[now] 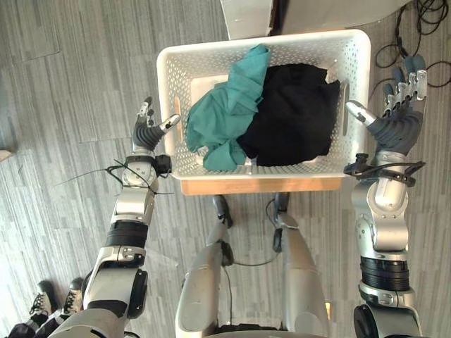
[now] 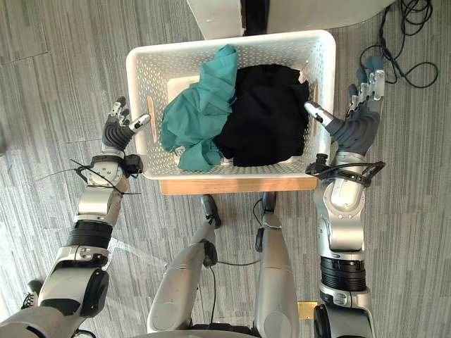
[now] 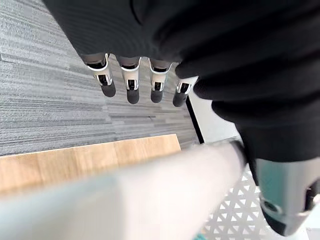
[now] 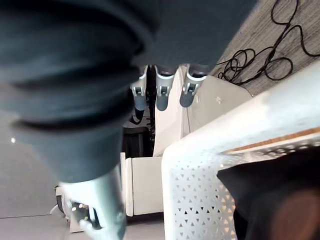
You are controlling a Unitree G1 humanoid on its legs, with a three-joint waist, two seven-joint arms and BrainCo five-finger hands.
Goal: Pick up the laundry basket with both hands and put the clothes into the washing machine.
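Observation:
I expect the teal and black garments [image 1: 255, 116] to stay in place and ride along when I carry the basket, because both garments lie slumped below the basket's rim [image 1: 310, 36].
A white perforated laundry basket [image 1: 276, 44] stands on a low wooden stand [image 1: 261, 185] in front of me. Inside lie a teal garment [image 1: 227, 109] on the left and a black garment [image 1: 294, 116] on the right. My left hand [image 1: 148, 131] is open just outside the basket's left wall, its thumb near the rim by the handle slot. My right hand [image 1: 396, 116] is open beside the right wall, thumb pointing at the right handle slot, fingers straight. The left hand's fingers [image 3: 132, 84] and the right hand's fingers [image 4: 163, 91] hang free, the basket rim [image 4: 235, 135] beside them.
A white appliance [image 1: 248, 15] stands right behind the basket. Black cables [image 1: 423, 28] lie on the grey carpet at the far right. A pair of shoes [image 1: 42, 304] shows at the lower left.

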